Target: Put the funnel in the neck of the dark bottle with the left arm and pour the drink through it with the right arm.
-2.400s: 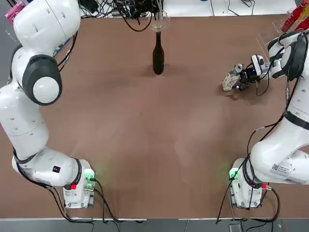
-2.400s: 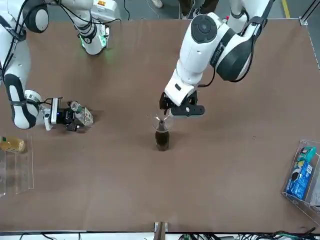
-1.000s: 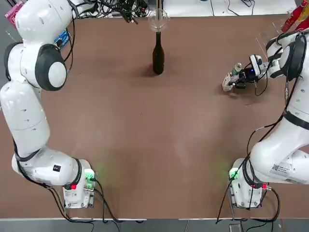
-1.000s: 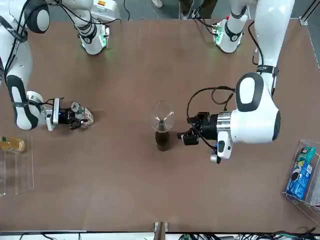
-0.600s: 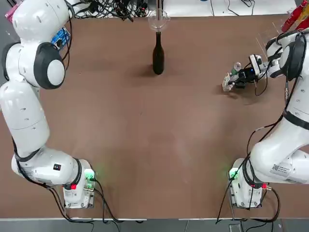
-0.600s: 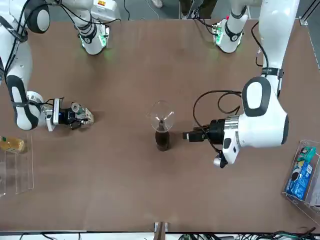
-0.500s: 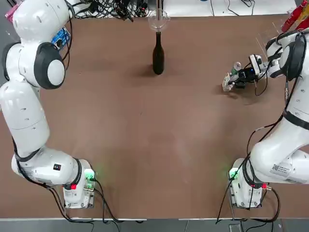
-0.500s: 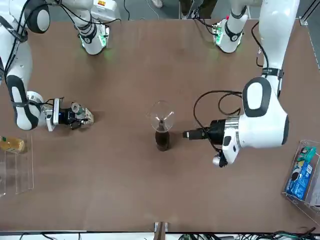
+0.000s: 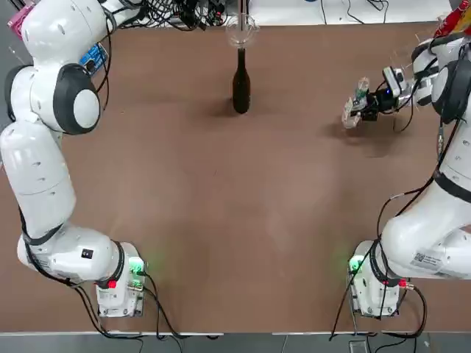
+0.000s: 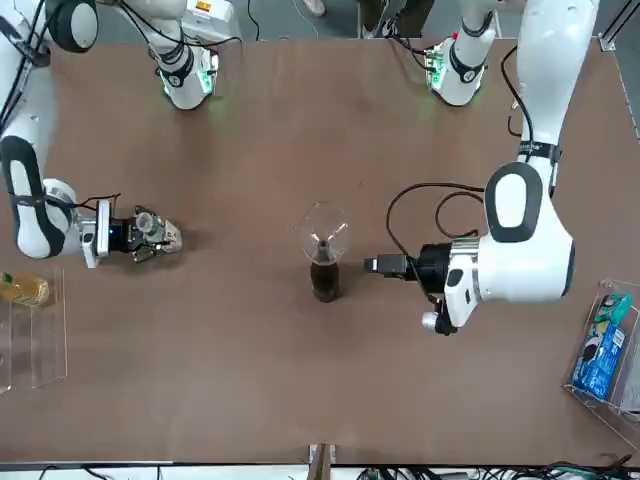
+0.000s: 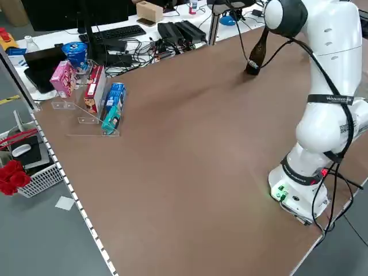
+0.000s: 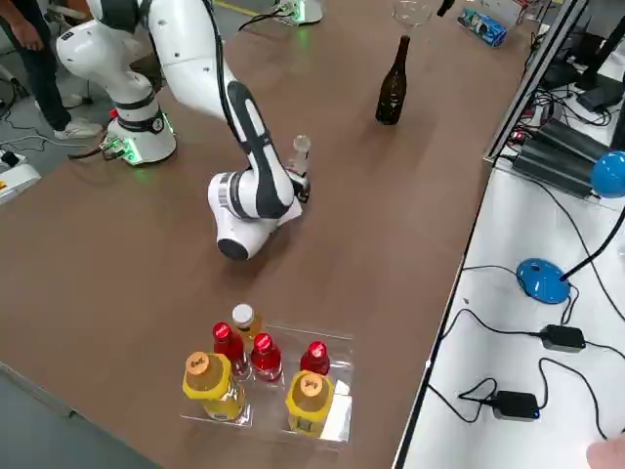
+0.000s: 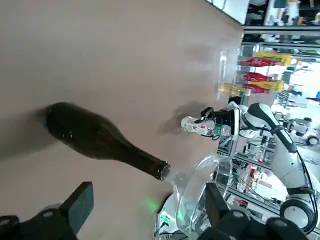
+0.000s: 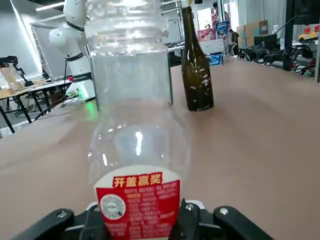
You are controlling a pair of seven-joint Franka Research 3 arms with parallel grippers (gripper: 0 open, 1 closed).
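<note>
The clear funnel's stem goes down into the dark bottle's neck. The funnel will therefore stay in place and drain empty when I pour the drink.
The dark bottle stands upright at the far middle of the table. The clear funnel sits in its neck. My left gripper hovers level beside the bottle on the robot's left, open, with nothing between its fingers. My right gripper is at the far right of the table, shut on the drink, a small clear plastic bottle held upright. The drink's shadow lies apart from it on the table. The side view shows it in front of the right forearm.
A clear rack with red and yellow bottles stands at the table's right edge. Boxes and packets line the left edge. Cables run along the far edge. A person stands beyond the right arm's base.
My left gripper stayed almost still beside the bottle. My right gripper closed on the drink and carried it a little up and farther away.
</note>
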